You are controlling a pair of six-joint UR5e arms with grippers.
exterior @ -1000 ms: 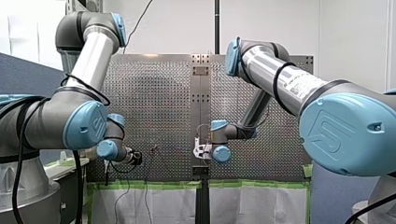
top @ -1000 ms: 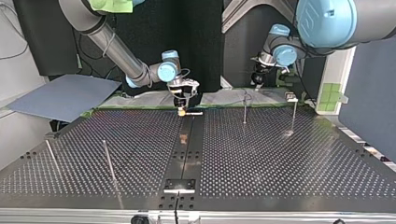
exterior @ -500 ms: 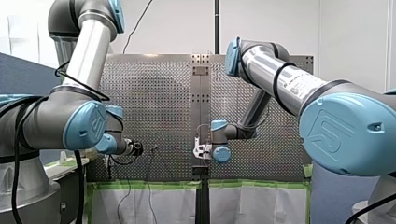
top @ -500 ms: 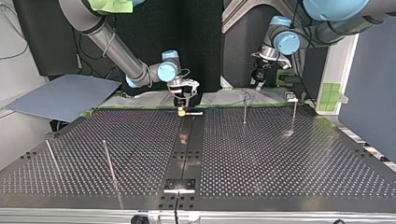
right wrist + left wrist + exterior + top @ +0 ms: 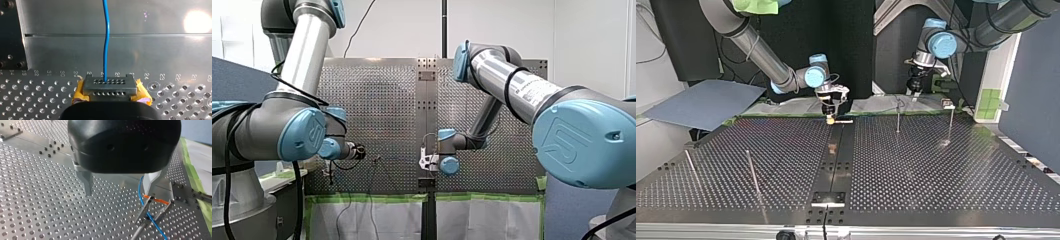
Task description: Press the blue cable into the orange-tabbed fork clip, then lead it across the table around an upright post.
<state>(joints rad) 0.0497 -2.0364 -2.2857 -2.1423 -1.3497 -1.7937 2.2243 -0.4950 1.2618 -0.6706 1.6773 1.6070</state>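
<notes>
The blue cable [image 5: 106, 25] is bending slightly before it goes into the grey perforated block [image 5: 105, 80], so its end should stay seated while the cable curves to the side when I lead it around.
In the left wrist view my left gripper [image 5: 118, 193] is open, its metal fingers hovering just above the perforated plate. The blue cable [image 5: 140, 195] passes close by one fingertip and drops between the prongs of the orange-tabbed fork clip [image 5: 155, 200], which stands just beside and ahead of that finger. In the right wrist view my right gripper [image 5: 111, 93] has its yellow pads shut on a grey perforated block [image 5: 110, 86]; the blue cable [image 5: 106, 45] leaves that block and runs straight ahead. Across the table, my left gripper [image 5: 913, 89] hangs by the clip's post [image 5: 897, 116].
Thin upright posts stand on the plate: two [image 5: 950, 122] toward the top view's right, two [image 5: 752, 172] [image 5: 691, 167] at its left. A dark centre strip [image 5: 836, 155] divides the plate. Green tape [image 5: 193, 173] edges the table near the clip.
My left gripper has risen slightly and shifted toward the fork clip, its upper arm swinging with it. My right arm has not moved.
</notes>
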